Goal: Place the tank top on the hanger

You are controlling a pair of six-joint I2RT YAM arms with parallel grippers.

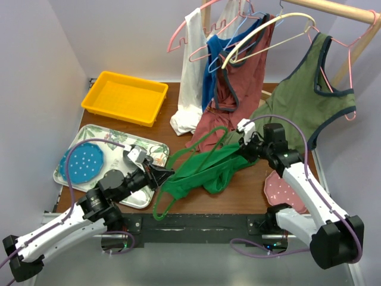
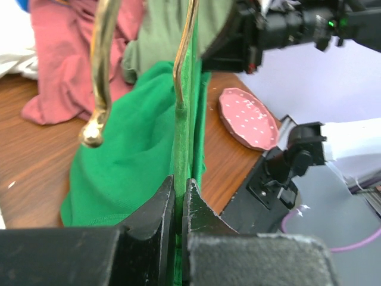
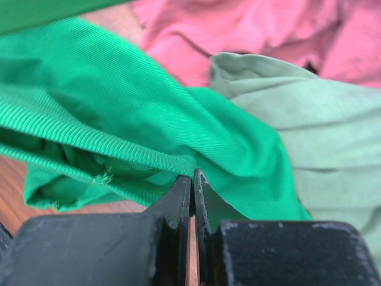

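Note:
The tank top's opening (image 3: pixel 83 156) is open toward the hanger. My right gripper carries on holding the tank top's ribbed edge until the hanger's end is inside, and then lets go.
The bright green tank top (image 1: pixel 209 171) lies bunched on the wooden table between my arms. The thin dark-green hanger (image 1: pixel 159 202) lies across it, one end hanging off the table's near edge. My left gripper (image 1: pixel 165 174) is shut on the hanger; in the left wrist view the green bar (image 2: pixel 178 137) runs between the shut jaws (image 2: pixel 180 185), with the tank top (image 2: pixel 128 161) beside it and the hanger's hook (image 2: pixel 95 119) to the left. My right gripper (image 1: pixel 240 152) is shut on the tank top's ribbed edge (image 3: pixel 119 146), pinched at the tips (image 3: pixel 193 176).
A rust-red top (image 1: pixel 238 77), an olive top with navy trim (image 1: pixel 303 101) and a white garment (image 1: pixel 190 89) hang from a wooden rail (image 1: pixel 333 9) at the back. A yellow bin (image 1: pixel 125 96), a patterned tray (image 1: pixel 71 176) with a blue plate (image 1: pixel 82 162) and a pink plate (image 1: pixel 280 190) are nearby.

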